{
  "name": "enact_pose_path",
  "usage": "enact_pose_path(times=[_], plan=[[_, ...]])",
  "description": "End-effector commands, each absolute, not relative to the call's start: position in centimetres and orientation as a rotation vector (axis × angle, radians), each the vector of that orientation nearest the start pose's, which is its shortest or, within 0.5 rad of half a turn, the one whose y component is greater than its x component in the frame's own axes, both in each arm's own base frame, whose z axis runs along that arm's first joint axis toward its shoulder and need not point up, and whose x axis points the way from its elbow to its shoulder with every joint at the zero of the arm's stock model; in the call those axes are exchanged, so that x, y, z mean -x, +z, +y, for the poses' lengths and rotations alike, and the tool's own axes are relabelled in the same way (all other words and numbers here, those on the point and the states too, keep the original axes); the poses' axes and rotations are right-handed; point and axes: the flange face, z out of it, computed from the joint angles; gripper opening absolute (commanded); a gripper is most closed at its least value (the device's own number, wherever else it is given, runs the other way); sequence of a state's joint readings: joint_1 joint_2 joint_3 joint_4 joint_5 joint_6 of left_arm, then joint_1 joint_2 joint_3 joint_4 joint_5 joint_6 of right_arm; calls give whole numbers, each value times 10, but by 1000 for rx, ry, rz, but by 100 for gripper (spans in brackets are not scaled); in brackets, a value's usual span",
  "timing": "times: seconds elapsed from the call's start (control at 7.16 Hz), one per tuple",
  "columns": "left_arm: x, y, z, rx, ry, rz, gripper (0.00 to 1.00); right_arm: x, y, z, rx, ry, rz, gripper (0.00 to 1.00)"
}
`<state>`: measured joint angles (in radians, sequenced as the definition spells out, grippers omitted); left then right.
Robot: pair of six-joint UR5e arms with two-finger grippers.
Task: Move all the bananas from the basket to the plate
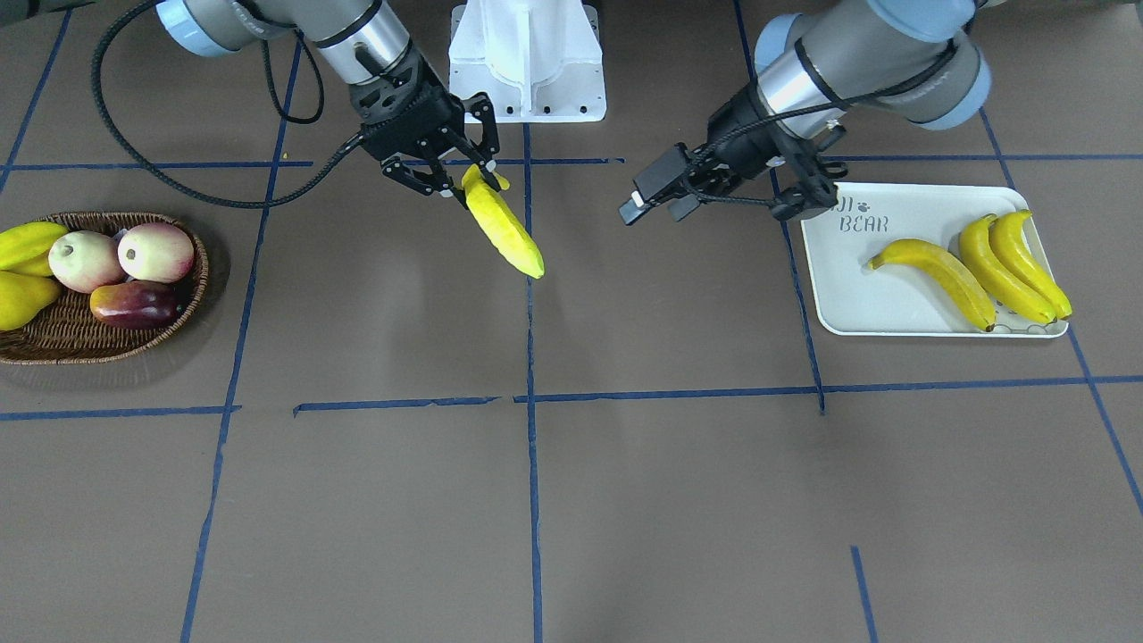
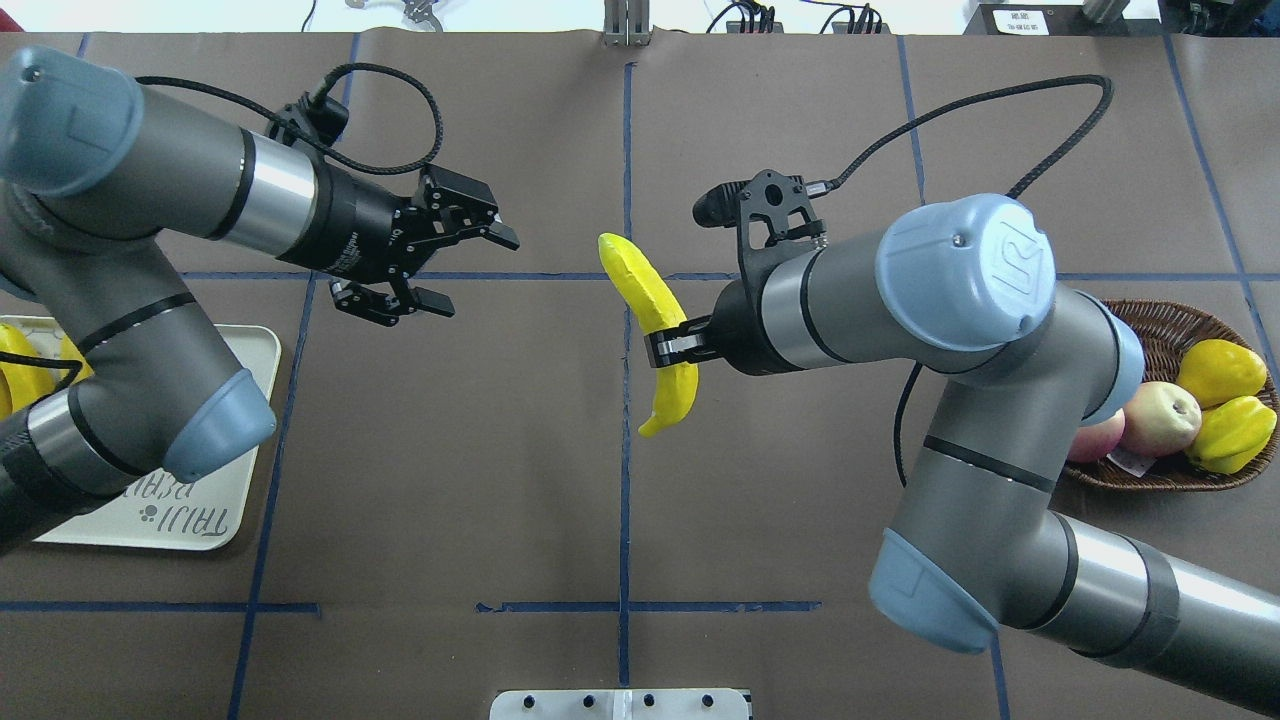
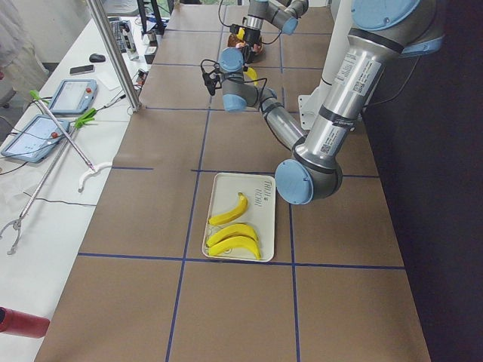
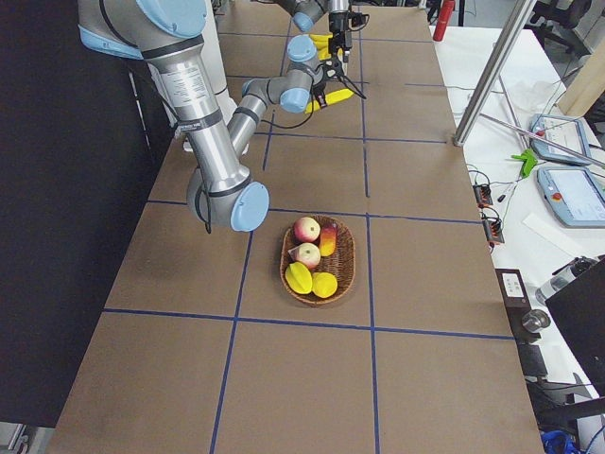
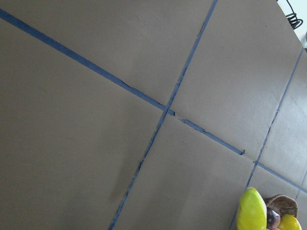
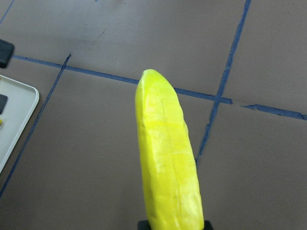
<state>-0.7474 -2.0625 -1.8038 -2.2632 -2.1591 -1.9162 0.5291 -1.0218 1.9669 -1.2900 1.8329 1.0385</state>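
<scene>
The plate point(image 1: 895, 291) is a long way from the banana in my right gripper. My right gripper should keep the banana still while my left gripper takes its loose end point(image 1: 524, 255), and then open.
My right gripper point(image 1: 464, 183) is shut on a yellow banana point(image 1: 507, 232) and holds it above the table's middle. The banana also shows in the overhead view point(image 2: 640, 285) and fills the right wrist view point(image 6: 168, 158). My left gripper point(image 2: 472, 272) is open and empty, a short way from the banana and facing it. Three bananas point(image 1: 1000, 268) lie side by side on the cream plate point(image 1: 857, 295), which my left arm partly hides in the overhead view point(image 2: 190, 500). The wicker basket point(image 1: 54, 344) stands at the other end of the table. No banana shows in it.
The basket holds two pink-cream apples point(image 1: 85, 261), a dark red fruit point(image 1: 134, 304) and stubby yellow fruits point(image 1: 27, 246). Blue tape lines cross the brown table. The white robot base point(image 1: 527, 62) stands at the table's robot side.
</scene>
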Motion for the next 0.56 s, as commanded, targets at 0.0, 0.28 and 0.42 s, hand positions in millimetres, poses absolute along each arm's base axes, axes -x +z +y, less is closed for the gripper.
enact_pose_path(times=[0.0, 0.28, 0.42], plan=[[-431, 163, -443, 199, -574, 1477, 100, 464, 111, -372, -402, -99, -1171, 1], [-437, 157, -441, 210, -599, 1483, 100, 471, 103, -367, -395, -100, -1181, 1], [-440, 155, -443, 211, -603, 1483, 99, 474, 103, -363, -390, -106, -1182, 1]])
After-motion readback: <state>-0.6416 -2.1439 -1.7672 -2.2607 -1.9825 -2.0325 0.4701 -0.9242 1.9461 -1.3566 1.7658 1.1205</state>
